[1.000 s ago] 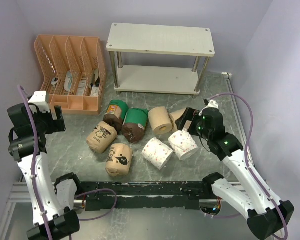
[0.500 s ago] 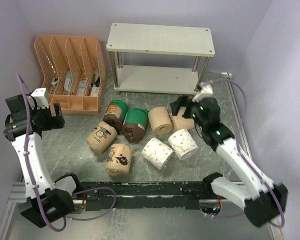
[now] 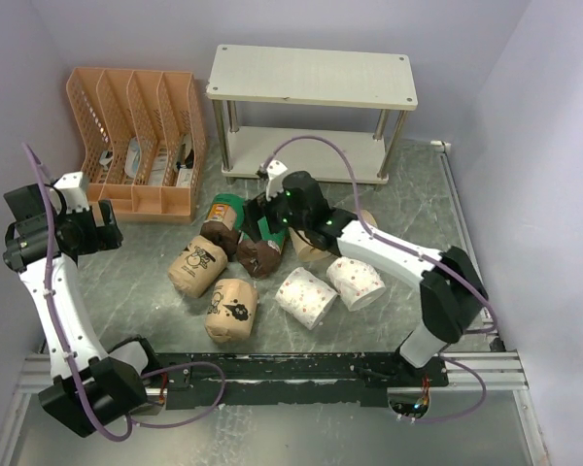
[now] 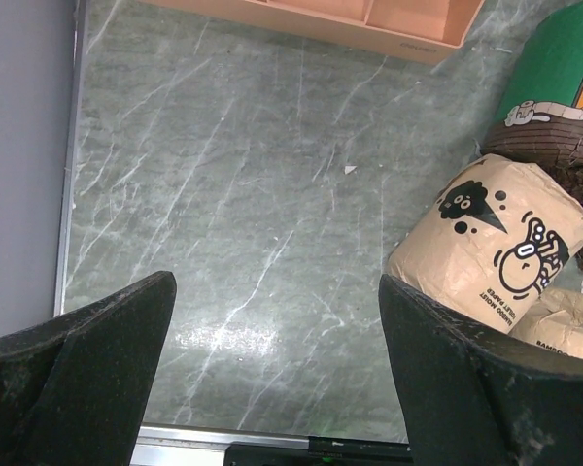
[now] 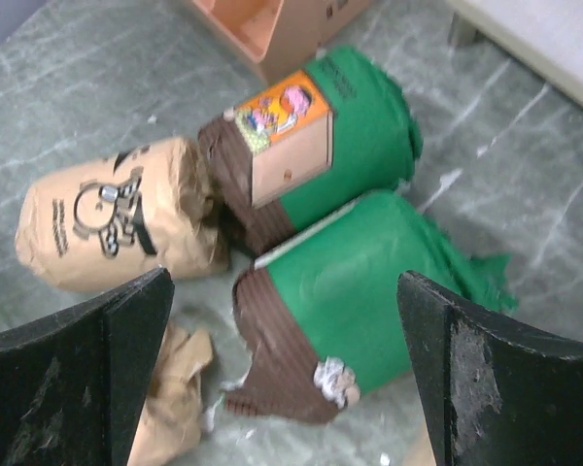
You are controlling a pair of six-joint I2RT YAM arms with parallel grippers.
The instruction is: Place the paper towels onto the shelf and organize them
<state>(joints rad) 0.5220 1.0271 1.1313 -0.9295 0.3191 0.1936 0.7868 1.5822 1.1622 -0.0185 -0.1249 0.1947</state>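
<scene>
The wrapper is loosely bunched at the green end (image 5: 402, 160), so I expect the green-topped roll (image 3: 222, 219) by the organizer to tip upright with its brown end down when the robot lifts it at that end.
The shelf (image 3: 311, 78) stands at the back with both boards bare. Eight paper towel rolls lie on the table in front of it. Two are brown with green tops (image 3: 223, 221) (image 3: 260, 250). Two are tan with black prints (image 3: 196, 265) (image 3: 231, 308). Two are white with dots (image 3: 306, 296) (image 3: 358, 280). One plain tan roll (image 3: 314, 248) shows below the right arm, and the other is mostly hidden behind it. My right gripper (image 3: 270, 223) is open just above the nearer green-topped roll (image 5: 369, 291), with one finger on each side of it (image 5: 284, 291). My left gripper (image 3: 102, 228) is open over bare table (image 4: 274, 291), left of a printed roll (image 4: 486, 243).
An orange slotted file organizer (image 3: 136, 136) stands at the back left, close to the other green-topped roll (image 5: 340, 136). A printed tan roll (image 5: 107, 228) lies just left of the right gripper's fingers. The table's left edge rail (image 4: 68, 194) is near the left gripper.
My right arm has swung left, from beside the plain tan and dotted rolls to above the green-topped rolls. My left arm has drawn back a little to the left.
</scene>
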